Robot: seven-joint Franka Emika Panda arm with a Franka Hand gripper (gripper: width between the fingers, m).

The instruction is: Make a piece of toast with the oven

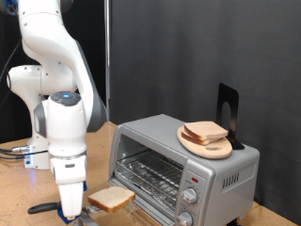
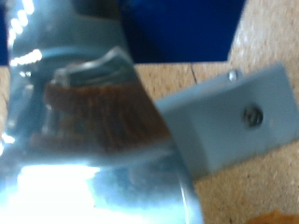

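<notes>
The robot's gripper has the bread slice (image 1: 112,199) on its tool lower than the oven's wire rack, so it should raise the tool first and then move the slice in over the rack (image 1: 152,175).
The silver oven (image 1: 188,169) stands at the exterior view's right, its front open and the wire rack (image 1: 150,175) showing. The piece of toast (image 1: 111,198), a pale bread slice, lies in front of the opening on the metal blade of the spatula that my gripper holds. My gripper (image 1: 71,213) points down just to the exterior view's left of the slice, close to the table. In the wrist view a shiny metal spatula blade (image 2: 84,140) fills the left half of the picture and shows a brown reflection. A grey metal bracket shows beside its edge. The other finger is hidden.
A round wooden board (image 1: 206,143) with other bread slices (image 1: 205,132) sits on top of the oven, with a black stand (image 1: 229,111) behind it. The spatula (image 1: 45,207) is held in the gripper. Knobs (image 1: 191,196) are on the oven's front.
</notes>
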